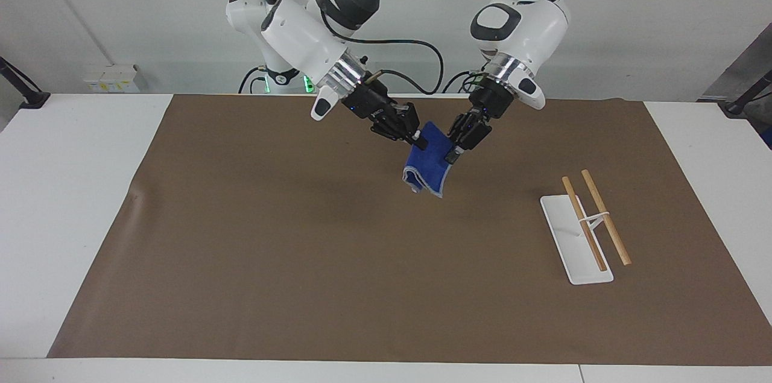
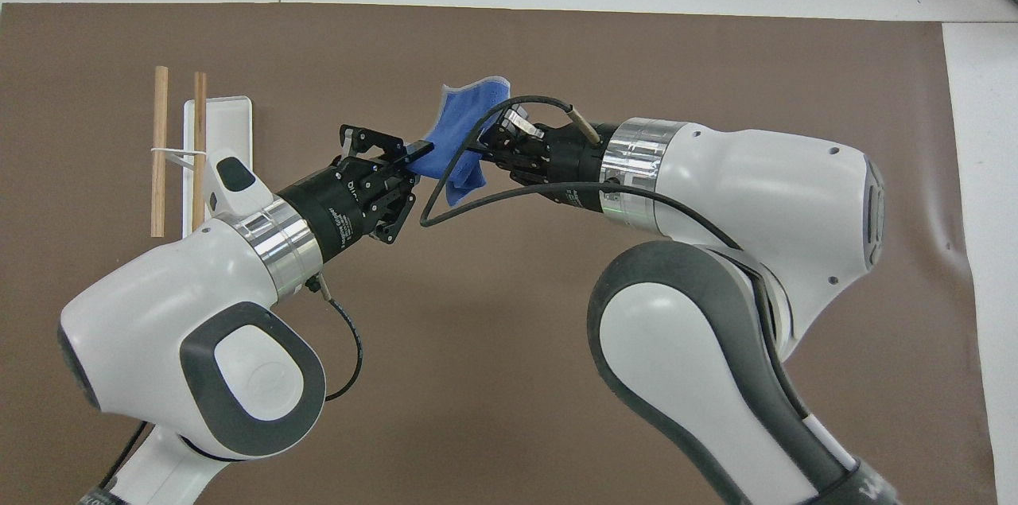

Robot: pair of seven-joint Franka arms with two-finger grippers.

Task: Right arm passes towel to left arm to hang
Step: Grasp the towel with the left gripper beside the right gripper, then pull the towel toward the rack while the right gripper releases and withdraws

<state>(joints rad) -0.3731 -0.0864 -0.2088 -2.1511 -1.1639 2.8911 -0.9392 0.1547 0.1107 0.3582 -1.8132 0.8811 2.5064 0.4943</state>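
Both my grippers are shut on the towel's upper edge (image 1: pixel 435 137), so next my right gripper opens and backs away before my left gripper carries the towel to the wooden rods.
The blue towel (image 1: pixel 427 166) (image 2: pixel 463 117) hangs in the air over the brown mat (image 1: pixel 301 250), about midway between the arms. My right gripper (image 1: pixel 417 141) (image 2: pixel 487 149) is shut on the towel's upper corner toward the right arm's end. On the opposite upper edge, my left gripper (image 1: pixel 450 157) (image 2: pixel 424 149) has its fingertips pressed together on the cloth. The towel's lower part droops free with its grey edging showing.
A white rack base (image 1: pixel 561 223) (image 2: pixel 231 111) with two wooden rods (image 1: pixel 605 216) (image 2: pixel 161 149) across a small stand sits on the mat toward the left arm's end. White table (image 1: pixel 72 190) borders the mat on both ends.
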